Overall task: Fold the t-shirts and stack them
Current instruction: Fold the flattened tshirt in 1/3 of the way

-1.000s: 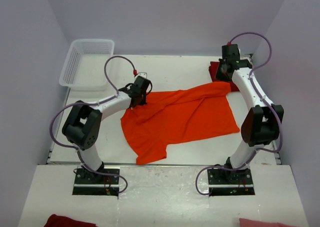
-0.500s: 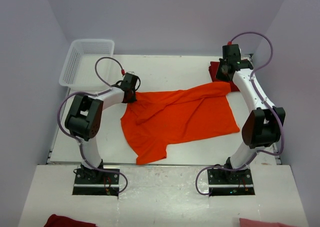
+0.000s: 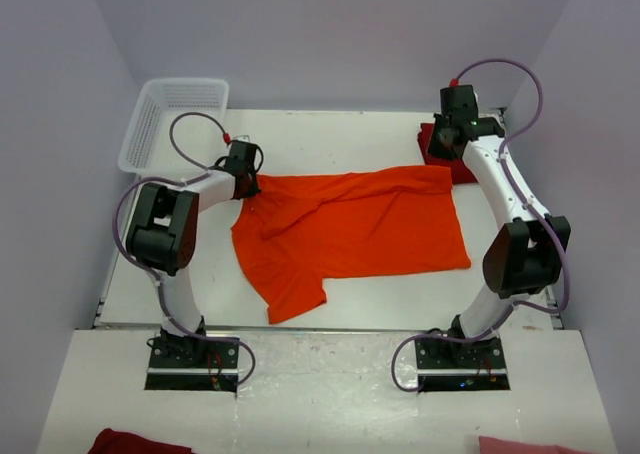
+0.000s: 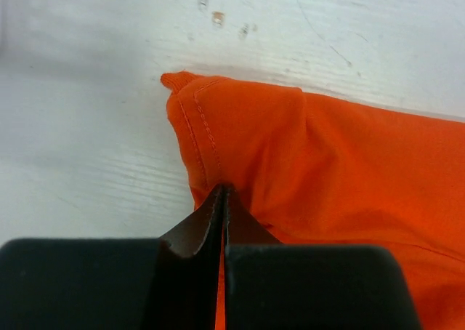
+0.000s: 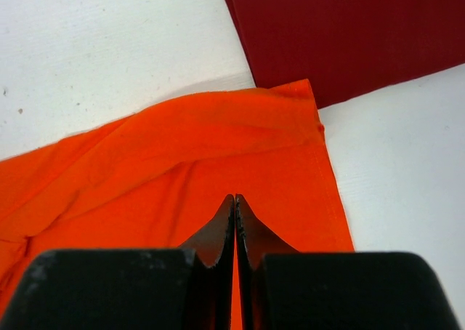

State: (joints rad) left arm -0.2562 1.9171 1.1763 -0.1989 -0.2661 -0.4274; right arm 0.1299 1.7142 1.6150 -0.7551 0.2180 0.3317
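Observation:
My left gripper should press on the orange t-shirt's middle [image 3: 312, 236] and pull it clear before folding, because the orange t-shirt's corner [image 3: 442, 175] lies against the folded dark red t-shirt.
A bright orange t-shirt [image 3: 350, 229] lies spread wide across the table's middle, one sleeve hanging toward the near edge. My left gripper [image 3: 245, 187] is shut at its far left corner; in the left wrist view the closed jaws [image 4: 224, 190] press down on the hemmed orange cloth [image 4: 327, 163]. My right gripper [image 3: 446, 161] is shut and empty above the shirt near the far right corner, and in the right wrist view the gripper [image 5: 235, 198] has orange fabric [image 5: 145, 177] below its closed jaws. A folded dark red t-shirt [image 5: 341, 32] lies just beyond that corner, partly hidden under the right arm [image 3: 440, 146].
A white lattice basket [image 3: 175, 124] stands at the back left corner. On the near shelf a dark red cloth [image 3: 125, 441] lies at the left and a pink cloth [image 3: 520, 444] at the right. Walls close in on three sides.
My left gripper has moved left and toward the back with the shirt's corner, pulling the far edge straight and the cloth flatter. The right gripper has hardly moved.

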